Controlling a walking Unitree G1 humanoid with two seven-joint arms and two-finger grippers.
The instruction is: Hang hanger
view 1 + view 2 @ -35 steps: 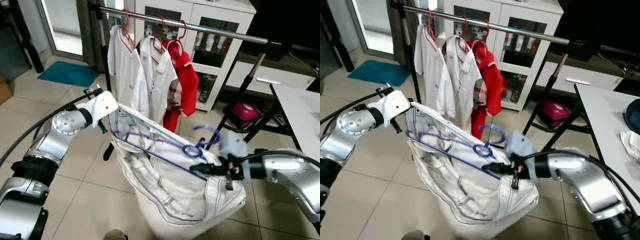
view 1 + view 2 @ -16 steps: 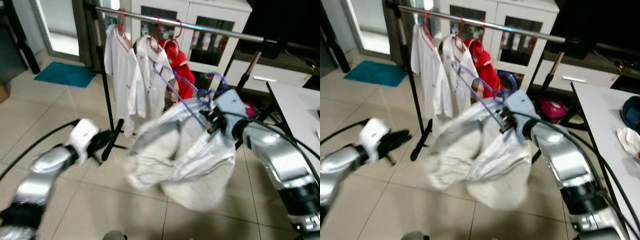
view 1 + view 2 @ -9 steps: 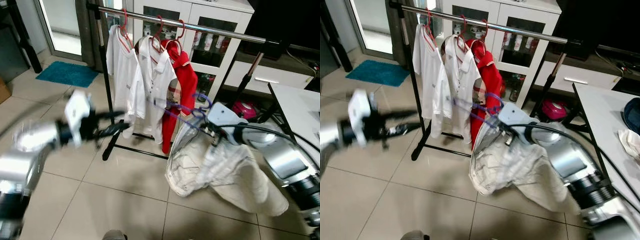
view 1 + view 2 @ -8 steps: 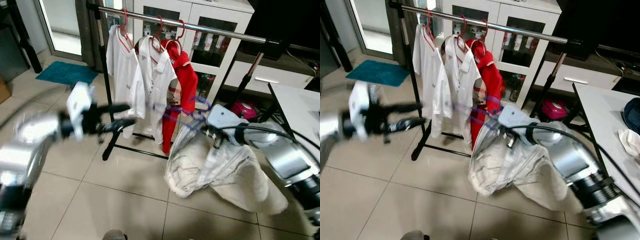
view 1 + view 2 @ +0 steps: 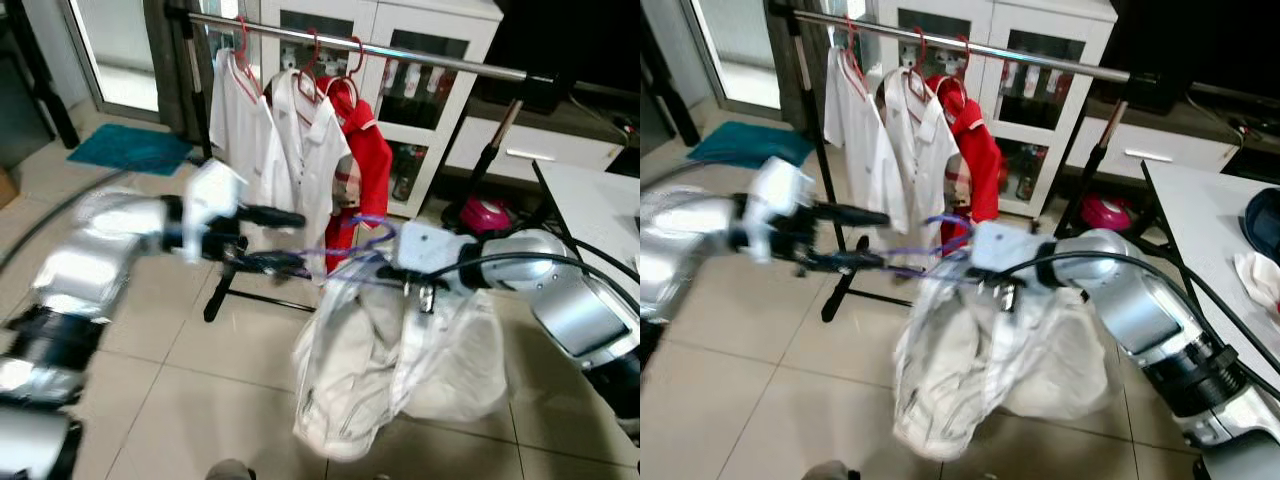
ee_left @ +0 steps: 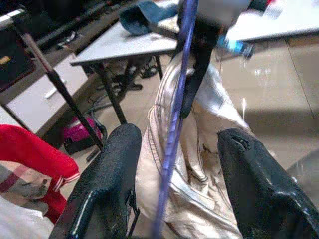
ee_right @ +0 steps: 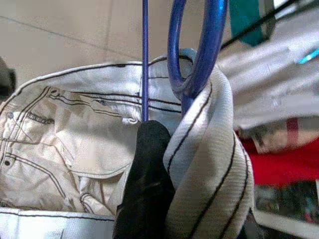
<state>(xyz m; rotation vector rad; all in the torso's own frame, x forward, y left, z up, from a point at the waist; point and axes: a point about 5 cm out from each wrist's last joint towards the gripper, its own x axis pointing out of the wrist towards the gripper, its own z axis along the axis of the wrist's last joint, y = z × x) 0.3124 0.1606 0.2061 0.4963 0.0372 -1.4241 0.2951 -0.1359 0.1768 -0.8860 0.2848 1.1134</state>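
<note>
My left gripper will carry the blue hanger [image 5: 347, 250] away empty, because white jeans are hanging from my right gripper's finger [image 5: 404, 276].
A blue wire hanger [image 5: 335, 248] carries a pair of white jeans [image 5: 385, 365] that droop toward the floor. My right gripper [image 5: 398, 272] is shut on the hanger near its hook [image 7: 199, 50], with denim bunched against the black finger [image 7: 147, 174]. My left gripper [image 5: 295, 240] stands open at the hanger's left end; the blue wire [image 6: 174, 124] runs between its spread fingers [image 6: 109, 189]. Behind, a metal rail [image 5: 420, 58] holds two white shirts [image 5: 290, 150] and a red one [image 5: 368, 155] on red hangers. The hanger is below the rail, in front of the red shirt.
The rack's black post and foot [image 5: 215, 290] stand just behind my left gripper. A white glass-door cabinet [image 5: 440, 90] is behind the rail. A white table [image 5: 600, 205] is at the right, a pink object [image 5: 487, 215] under the rack, a teal mat [image 5: 130, 148] far left.
My left arm has swung up and right, bringing its open fingers around the hanger's left end. My right gripper moved left with the hanger; the jeans hang straighter.
</note>
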